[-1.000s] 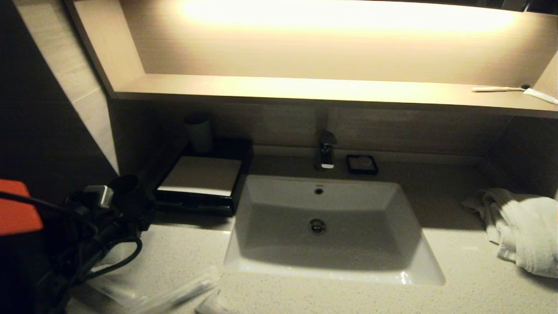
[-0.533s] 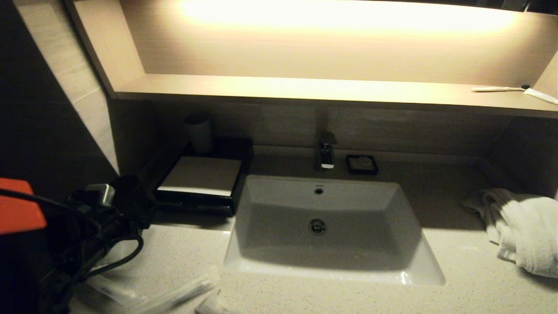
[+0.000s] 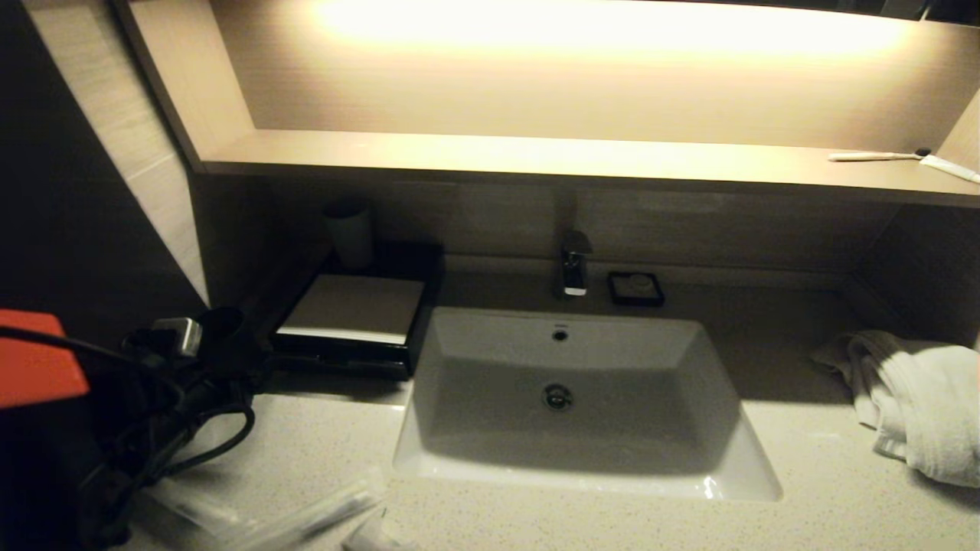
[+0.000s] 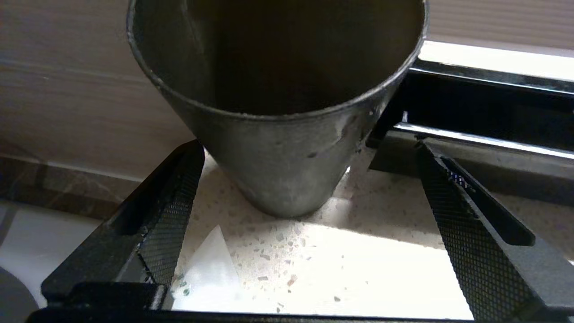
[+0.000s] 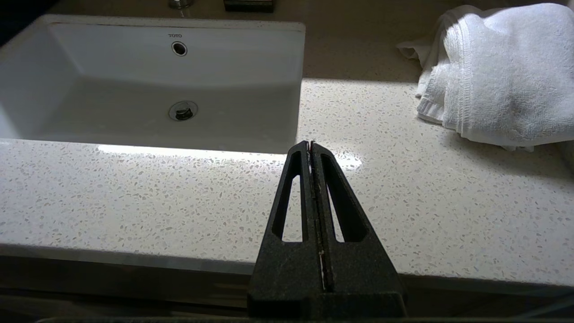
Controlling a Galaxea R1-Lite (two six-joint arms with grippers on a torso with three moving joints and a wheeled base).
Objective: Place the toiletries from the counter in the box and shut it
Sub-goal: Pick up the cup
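I see only the cup's plain inside (image 4: 288, 64) through the cup's wide opening, so I expect the dark round cup (image 4: 282, 161) to be empty when I raise it.
The black box (image 3: 348, 314) with its beige top stands on the counter (image 3: 321, 451), left of the basin. Clear-wrapped sticks (image 3: 306, 519) and a small white tube (image 3: 369, 537) lie at the counter's front left. In the left wrist view my left gripper (image 4: 309, 146) is open, low over the counter. Its fingers (image 4: 172, 215) stand either side of a dark round cup (image 4: 287, 134) without touching it. A white sachet corner (image 4: 210, 269) lies by one finger, and the box (image 4: 484, 103) is just beyond. My right gripper (image 5: 310, 144) is shut and empty over the front edge.
The white basin (image 3: 566, 428) fills the middle, with a tap (image 3: 573, 268) and a small black soap dish (image 3: 635, 288) behind it. A white towel (image 3: 922, 405) lies at the right. A toothbrush (image 3: 873, 156) rests on the lit shelf. The left arm's cables (image 3: 191, 451) hang over the front left.
My left arm has shifted slightly and its cable loop hangs a little lower. Nothing else has moved.
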